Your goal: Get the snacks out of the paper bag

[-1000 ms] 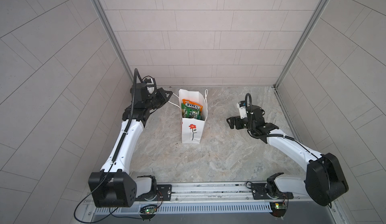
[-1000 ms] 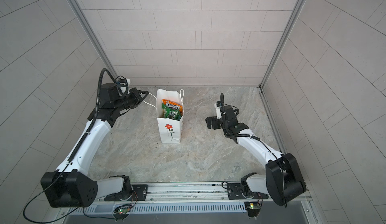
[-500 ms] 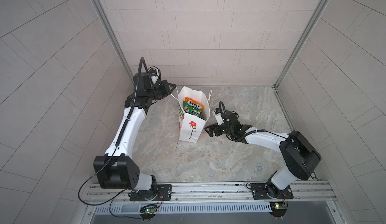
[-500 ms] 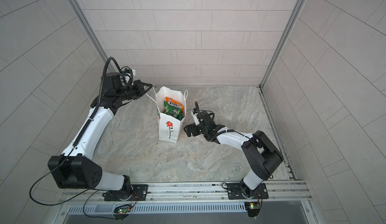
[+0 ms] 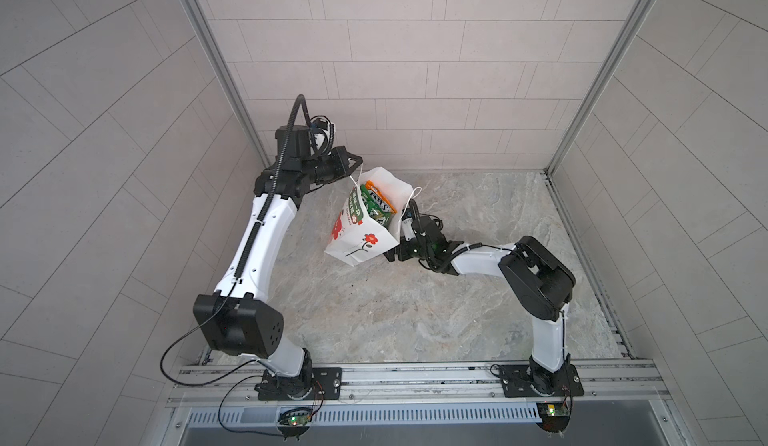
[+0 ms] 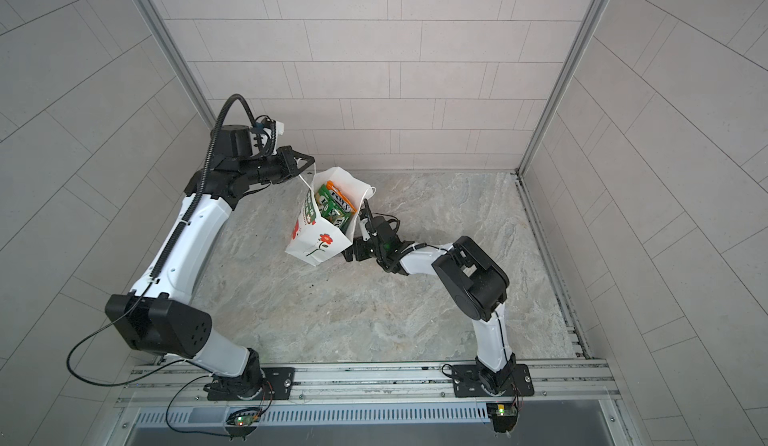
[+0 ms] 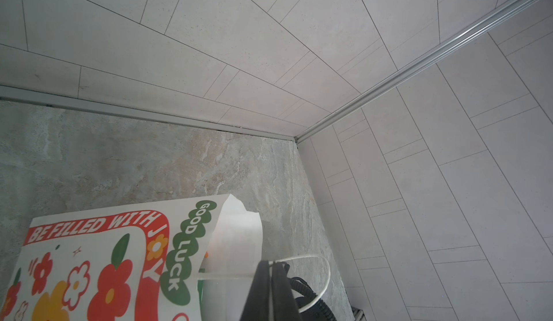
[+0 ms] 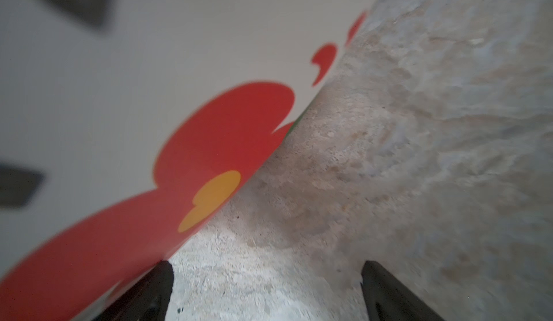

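My right gripper is touching the bag's flowered side [image 5: 385, 246] below the bag's opening [image 5: 389, 193]. It should move back while my left gripper brings the bag's opening down toward it.
The white paper bag [image 5: 359, 236] [image 6: 318, 242] hangs tilted at the middle back in both top views, its mouth open. Green and orange snacks [image 5: 376, 203] [image 6: 332, 205] stick up inside it. My left gripper [image 5: 356, 162] [image 6: 309, 161] is above the bag's left rim, shut on a white cord handle [image 7: 326, 270]. In the left wrist view the left gripper [image 7: 270, 264] pinches that cord above the printed side of the bag [image 7: 98, 244]. My right gripper [image 5: 390, 253] [image 6: 348, 253] is low at the bag's right bottom corner. It is open [image 8: 266, 271], with one fingertip [image 8: 161, 274] against the bag's flowered side [image 8: 119, 95].
The bag's second cord handle [image 5: 415, 192] hangs loose on its right rim. Tiled walls close in the back and both sides, and a metal rail [image 5: 415, 375] runs along the front. The marbled floor [image 5: 395, 311] lies in front of the bag.
The left gripper has risen and moved right with the handle, tipping the bag. The right gripper has swung left across the floor to the bag's base.
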You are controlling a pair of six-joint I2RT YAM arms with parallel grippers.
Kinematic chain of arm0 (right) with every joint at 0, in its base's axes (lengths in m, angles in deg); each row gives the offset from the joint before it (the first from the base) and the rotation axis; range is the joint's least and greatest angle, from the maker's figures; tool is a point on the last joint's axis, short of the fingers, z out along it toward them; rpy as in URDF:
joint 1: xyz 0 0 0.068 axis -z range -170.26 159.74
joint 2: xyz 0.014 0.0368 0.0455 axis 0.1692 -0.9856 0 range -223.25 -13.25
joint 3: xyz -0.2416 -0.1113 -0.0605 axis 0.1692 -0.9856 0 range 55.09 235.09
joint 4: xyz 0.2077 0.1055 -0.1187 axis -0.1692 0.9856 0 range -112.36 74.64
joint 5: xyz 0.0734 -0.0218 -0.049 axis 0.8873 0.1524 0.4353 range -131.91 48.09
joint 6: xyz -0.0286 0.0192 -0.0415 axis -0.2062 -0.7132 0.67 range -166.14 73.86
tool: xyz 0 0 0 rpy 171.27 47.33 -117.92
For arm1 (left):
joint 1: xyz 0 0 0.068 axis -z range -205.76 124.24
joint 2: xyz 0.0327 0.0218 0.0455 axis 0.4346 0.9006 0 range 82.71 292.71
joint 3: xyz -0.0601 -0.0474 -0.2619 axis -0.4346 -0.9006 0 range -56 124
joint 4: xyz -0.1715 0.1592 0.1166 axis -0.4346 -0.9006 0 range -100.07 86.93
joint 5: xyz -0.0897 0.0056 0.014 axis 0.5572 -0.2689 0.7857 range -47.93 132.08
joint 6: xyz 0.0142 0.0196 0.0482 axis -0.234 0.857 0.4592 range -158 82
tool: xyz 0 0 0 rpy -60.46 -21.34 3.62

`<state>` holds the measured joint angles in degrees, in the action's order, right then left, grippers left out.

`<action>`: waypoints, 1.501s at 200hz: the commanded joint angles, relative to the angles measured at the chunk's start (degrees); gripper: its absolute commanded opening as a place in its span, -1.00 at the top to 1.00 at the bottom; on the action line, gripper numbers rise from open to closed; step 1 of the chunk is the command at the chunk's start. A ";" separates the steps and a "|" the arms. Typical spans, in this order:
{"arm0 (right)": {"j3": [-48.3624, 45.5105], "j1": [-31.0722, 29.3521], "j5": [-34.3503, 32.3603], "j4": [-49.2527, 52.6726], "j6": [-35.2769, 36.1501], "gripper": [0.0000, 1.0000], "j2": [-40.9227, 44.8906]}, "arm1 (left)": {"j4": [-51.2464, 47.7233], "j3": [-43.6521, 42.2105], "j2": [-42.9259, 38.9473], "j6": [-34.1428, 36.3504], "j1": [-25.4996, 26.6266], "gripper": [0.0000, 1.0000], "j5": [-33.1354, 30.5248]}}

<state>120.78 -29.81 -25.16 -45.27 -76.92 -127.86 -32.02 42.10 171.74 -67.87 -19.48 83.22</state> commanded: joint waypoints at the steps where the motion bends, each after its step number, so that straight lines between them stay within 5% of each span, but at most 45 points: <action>1: 4.35 -1.27 1.93 -5.67 -3.20 -0.98 -3.08 | 1.43 4.15 -3.59 4.72 1.54 1.00 2.22; 45: 10.75 -3.06 1.96 -4.58 -4.28 -0.98 -7.82 | -2.41 3.29 -3.54 9.20 3.45 1.00 4.13; 73: 5.94 -3.21 -0.67 -5.48 -4.17 -0.97 -5.11 | -4.13 1.57 -4.17 11.57 6.29 1.00 2.77; 144: -20.72 6.41 -2.68 -5.31 -2.21 -0.97 15.77 | -10.07 -6.14 -10.16 17.60 13.44 1.00 -6.16; 205: -21.61 10.72 -10.60 23.20 9.08 -0.96 39.43 | -9.91 -9.10 -12.56 15.96 17.05 1.00 -9.40; 256: -17.31 9.96 2.50 29.87 10.58 -0.76 48.03 | -6.12 -10.94 -12.54 10.29 18.18 1.00 -16.20; 300: -17.35 3.30 8.15 27.36 10.14 -0.57 50.38 | -2.33 -11.93 -12.07 5.13 18.22 1.00 -20.54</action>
<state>102.99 -23.47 -22.27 -18.46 -67.31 -78.46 -38.91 30.50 160.40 -59.08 -1.36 66.52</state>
